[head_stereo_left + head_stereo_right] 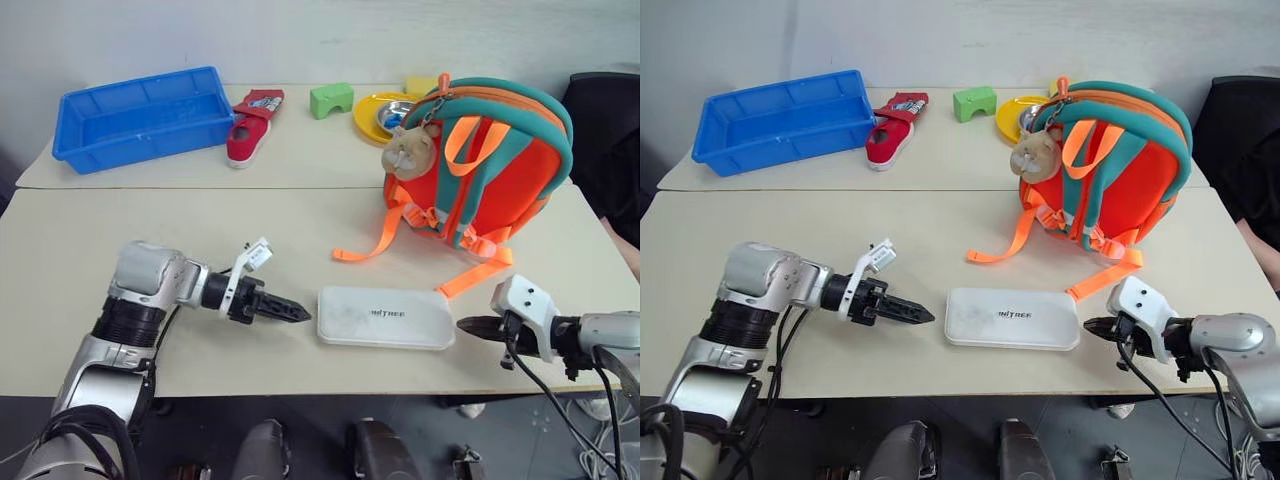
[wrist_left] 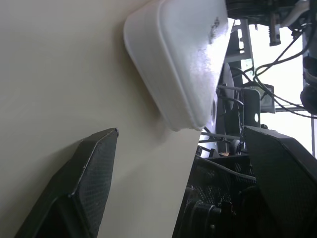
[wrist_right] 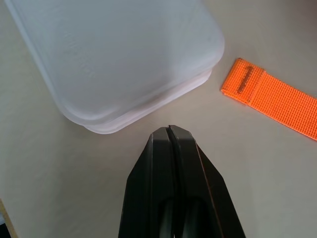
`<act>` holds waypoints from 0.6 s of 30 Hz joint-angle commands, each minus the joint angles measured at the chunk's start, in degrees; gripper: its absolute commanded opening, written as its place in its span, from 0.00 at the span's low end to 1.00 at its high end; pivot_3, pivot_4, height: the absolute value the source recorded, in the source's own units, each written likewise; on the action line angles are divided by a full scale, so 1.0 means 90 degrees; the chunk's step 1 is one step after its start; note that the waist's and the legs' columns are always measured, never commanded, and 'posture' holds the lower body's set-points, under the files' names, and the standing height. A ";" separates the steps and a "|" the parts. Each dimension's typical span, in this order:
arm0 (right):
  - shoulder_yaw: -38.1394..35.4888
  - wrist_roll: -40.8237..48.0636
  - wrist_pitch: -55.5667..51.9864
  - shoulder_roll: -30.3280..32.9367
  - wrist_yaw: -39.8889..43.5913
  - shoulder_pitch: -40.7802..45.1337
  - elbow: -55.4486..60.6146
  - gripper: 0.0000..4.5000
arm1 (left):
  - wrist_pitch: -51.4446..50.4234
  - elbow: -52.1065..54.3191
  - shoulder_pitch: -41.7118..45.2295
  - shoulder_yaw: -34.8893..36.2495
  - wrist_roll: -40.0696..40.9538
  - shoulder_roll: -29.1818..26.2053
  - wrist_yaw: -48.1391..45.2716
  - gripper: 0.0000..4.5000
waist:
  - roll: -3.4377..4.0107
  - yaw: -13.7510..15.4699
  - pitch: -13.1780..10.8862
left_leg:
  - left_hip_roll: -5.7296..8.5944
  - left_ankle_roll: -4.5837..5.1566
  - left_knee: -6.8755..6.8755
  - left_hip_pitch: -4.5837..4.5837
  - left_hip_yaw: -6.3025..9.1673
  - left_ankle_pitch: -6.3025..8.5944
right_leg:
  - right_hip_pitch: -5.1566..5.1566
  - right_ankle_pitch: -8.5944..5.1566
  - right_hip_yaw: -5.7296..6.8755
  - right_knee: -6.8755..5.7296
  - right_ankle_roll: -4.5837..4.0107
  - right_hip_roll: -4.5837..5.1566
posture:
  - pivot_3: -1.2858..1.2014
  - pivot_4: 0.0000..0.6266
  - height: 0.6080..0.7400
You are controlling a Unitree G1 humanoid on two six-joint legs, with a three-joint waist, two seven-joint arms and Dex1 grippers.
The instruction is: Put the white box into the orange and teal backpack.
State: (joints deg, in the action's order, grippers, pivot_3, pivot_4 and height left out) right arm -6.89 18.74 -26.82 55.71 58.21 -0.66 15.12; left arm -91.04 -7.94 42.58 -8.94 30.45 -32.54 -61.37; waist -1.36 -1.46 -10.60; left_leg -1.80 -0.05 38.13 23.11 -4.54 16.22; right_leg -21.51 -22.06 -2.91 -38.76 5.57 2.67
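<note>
Next, my left gripper gets its open fingers on either side of the white box's end (image 1: 327,316) before it closes, because that end lies beyond them. This leaves my right gripper for the backpack (image 1: 490,170).
The white box (image 1: 385,317) lies flat near the table's front edge, dark lettering on its lid. Behind it to the right stands the orange and teal backpack (image 1: 500,170), upright, with a tan plush charm (image 1: 410,150) and orange straps trailing toward the box. My left gripper (image 1: 295,312) points at the box's left end, just short of it. In the left wrist view its fingers (image 2: 84,188) stand wide apart, open and empty, with the box (image 2: 178,64) ahead. My right gripper (image 3: 170,130) is shut, its tip close to the box's right end (image 3: 114,54), beside a strap end (image 3: 272,101).
On the far table sit a blue bin (image 1: 140,115), a red shoe (image 1: 250,128), a green block (image 1: 331,98) and a yellow plate (image 1: 372,122) holding a metal bowl. A dark chair (image 1: 605,130) stands at the right. The box lies close to the front edge.
</note>
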 commanded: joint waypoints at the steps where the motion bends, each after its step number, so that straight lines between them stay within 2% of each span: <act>1: 0.0160 -0.0092 0.0040 -0.0152 -0.0138 0.0258 0.0107 0.00 | -0.0054 0.0045 -0.0006 -0.0143 0.0038 0.0192 0.0489 0.89 | 0.0001 0.0003 0.0001 | 0.0001 -0.0001 0.0002 0.0000 0.0001 0.0000 | 0.0000 0.0000 0.0000 -0.0002 0.0000 0.0000 | 0.52 0.24 1.00; 5: 0.0366 -0.0098 -0.0086 -0.0365 -0.0270 0.0442 0.0246 0.00 | 0.0126 -0.0376 0.0044 -0.0150 -0.0212 0.0745 0.1146 0.89 | 0.0010 0.0117 0.0007 | 0.0006 -0.0003 0.0011 -0.0004 0.0006 -0.0002 | 0.0009 0.0000 0.0005 -0.0003 0.0000 0.0006 | 0.52 0.24 1.00; 11: 0.0478 -0.0119 -0.0140 -0.0460 -0.0368 0.0453 0.0327 0.00 | 0.0341 -0.0748 0.0244 0.0103 -0.0135 0.1253 0.1453 0.89 | 0.0011 0.0290 0.0014 | 0.0018 0.0003 0.0037 -0.0026 0.0038 0.0001 | 0.0064 0.0000 0.0034 0.0004 0.0000 0.0019 | 0.52 0.24 1.00; 15: 0.0468 -0.0106 -0.0188 -0.0505 -0.0404 0.0482 0.0345 0.00 | 0.0353 -0.0858 0.0359 0.0236 0.0000 0.1348 0.1439 0.89 | 0.0011 0.0305 0.0014 | 0.0026 0.0009 0.0022 -0.0080 0.0075 0.0008 | 0.0147 0.0000 0.0075 0.0046 0.0000 0.0033 | 0.52 0.24 1.00; 18: 0.0397 -0.0046 -0.0257 -0.0574 -0.0450 0.0485 0.0374 0.00 | 0.0363 -0.0961 0.0409 0.0401 0.0098 0.1427 0.1468 0.89 | 0.0011 0.0293 0.0014 | 0.0030 0.0007 0.0010 -0.0081 0.0087 0.0008 | 0.0152 0.0000 0.0089 0.0058 0.0000 0.0037 | 0.52 0.24 1.00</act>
State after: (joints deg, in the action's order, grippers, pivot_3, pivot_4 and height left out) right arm -2.47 17.30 -29.06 51.01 54.40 3.27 15.96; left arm -88.57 -15.56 45.84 -5.57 31.35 -20.20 -49.73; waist -1.25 1.18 -10.48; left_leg -1.53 0.00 38.19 22.39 -3.75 16.28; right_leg -20.14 -22.06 -2.08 -38.23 5.57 3.00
